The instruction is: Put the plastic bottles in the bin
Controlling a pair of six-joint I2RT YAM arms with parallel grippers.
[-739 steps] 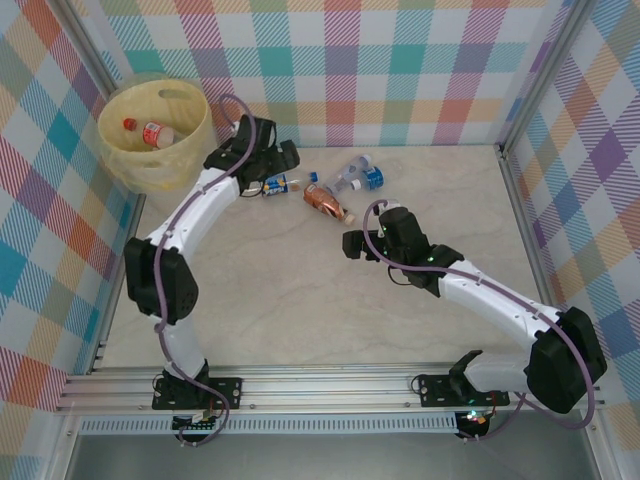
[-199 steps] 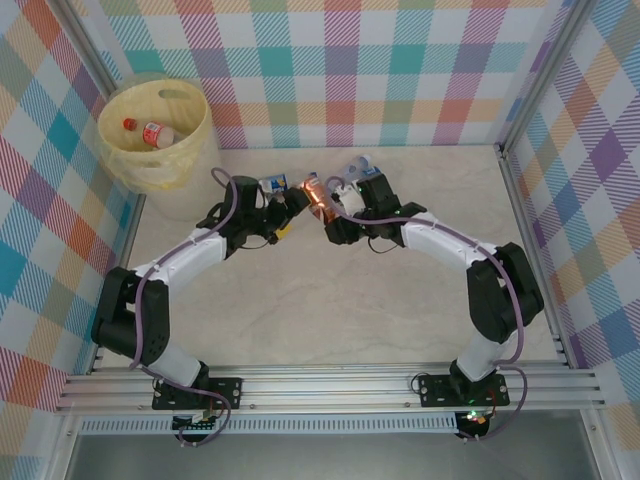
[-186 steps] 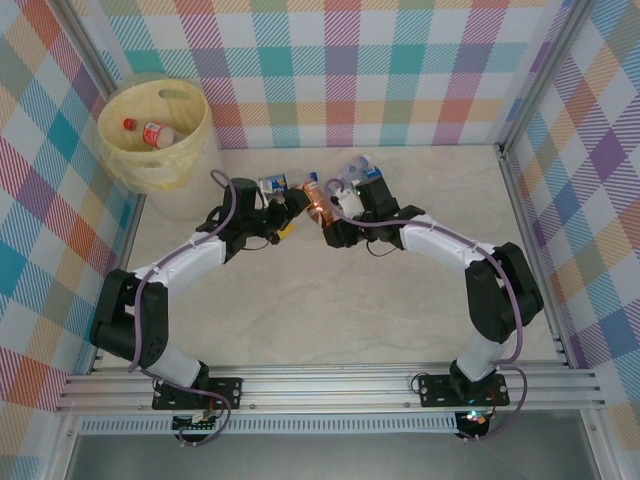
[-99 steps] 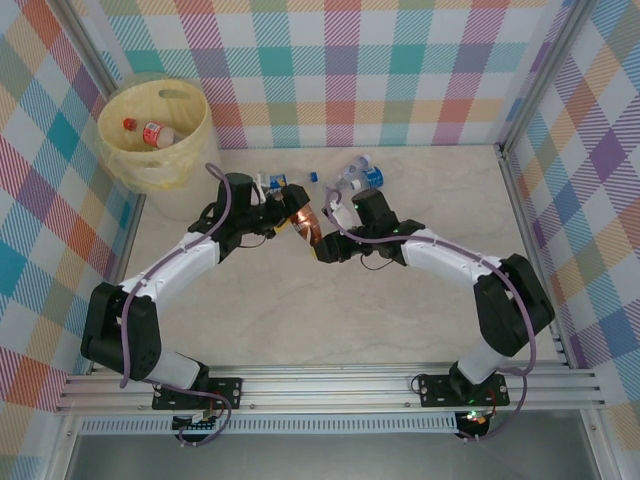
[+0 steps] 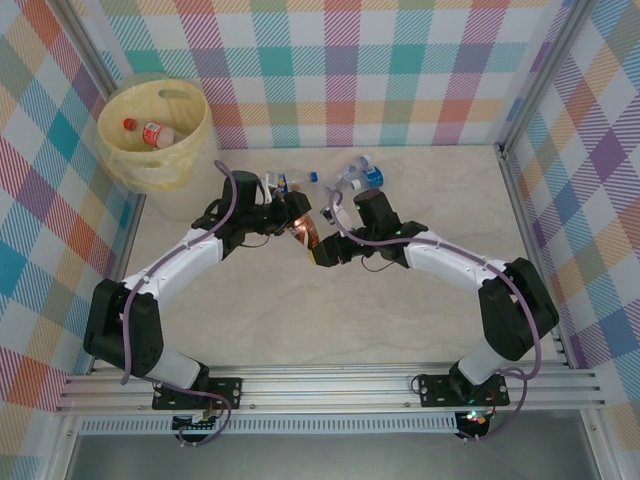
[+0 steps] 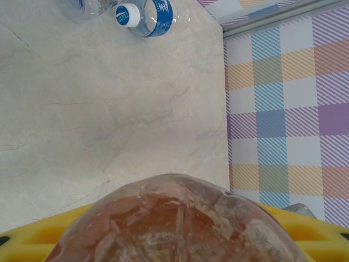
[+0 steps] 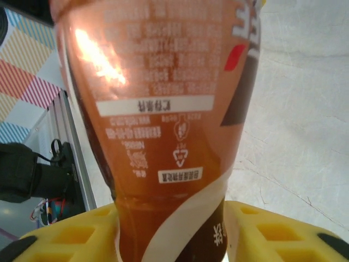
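Note:
Both grippers are on the orange-brown bottle (image 5: 304,232) and the bin (image 5: 156,130) is on the left gripper's side, so the right gripper should open before the left gripper takes the bottle over.
An orange-brown labelled plastic bottle (image 5: 303,228) hangs above the table between my two grippers. My left gripper (image 5: 292,214) is shut on its base end, and the clear ribbed base (image 6: 174,224) sits close between the yellow fingers (image 6: 22,243). My right gripper (image 5: 322,246) is shut on the neck end, its yellow fingers (image 7: 272,229) pressed on both sides of the label (image 7: 158,109). The pale-yellow bin (image 5: 190,140) stands at the back left with a red-labelled bottle (image 5: 155,133) inside.
Two more bottles lie at the back of the table, one clear (image 5: 350,172) and one blue-labelled (image 5: 373,178), which shows again in the left wrist view (image 6: 155,11). Another small bottle (image 5: 275,183) lies behind my left gripper. Checked walls close in the back and sides.
Both grippers closed in on the orange-brown bottle at the back of the table, and it has come up and shifted toward the front left. In the last half second it barely moved.

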